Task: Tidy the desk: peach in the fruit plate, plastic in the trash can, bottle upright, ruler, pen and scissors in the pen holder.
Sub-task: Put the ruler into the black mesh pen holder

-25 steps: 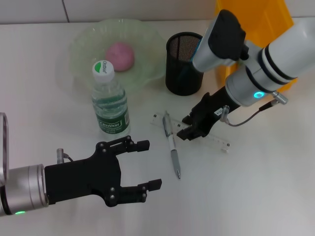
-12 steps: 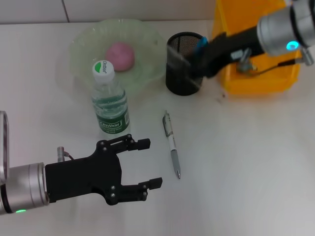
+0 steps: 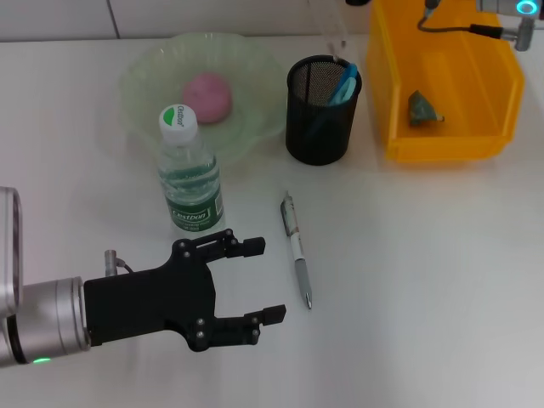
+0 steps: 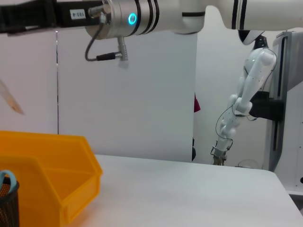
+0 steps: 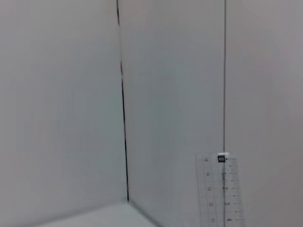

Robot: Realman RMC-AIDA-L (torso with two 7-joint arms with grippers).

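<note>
The clear ruler is hanging at a slant with its lower end (image 3: 339, 53) above the pen holder's rim by the scissors, so next my right gripper moves the ruler over the pen holder's opening (image 3: 318, 82) and then lowers it.
My left gripper (image 3: 262, 280) hovers open and empty low over the near left of the desk, just left of the pen (image 3: 296, 248) lying flat. Behind it the bottle (image 3: 191, 170) stands upright. The peach (image 3: 208, 95) rests in the green fruit plate (image 3: 255, 76). Blue-handled scissors (image 3: 344, 83) stick out of the black mesh pen holder (image 3: 319, 115). The clear ruler (image 3: 330, 30) hangs tilted just above the holder, also seen close in the right wrist view (image 5: 220, 189). My right arm (image 3: 520, 8) is raised past the head view's top, holding it. Crumpled plastic (image 3: 422, 109) lies in the yellow trash can (image 3: 442, 140).
The right arm's black gripper body (image 4: 26, 18) spans the top of the left wrist view, above the yellow bin (image 4: 52, 170). Bare white desk lies right of the pen and in front of the bin. A white wall stands behind the desk.
The right arm picked the ruler off the desk beside the pen, swung it past the pen holder, and has now lifted it high above the holder. The left gripper barely shifted.
</note>
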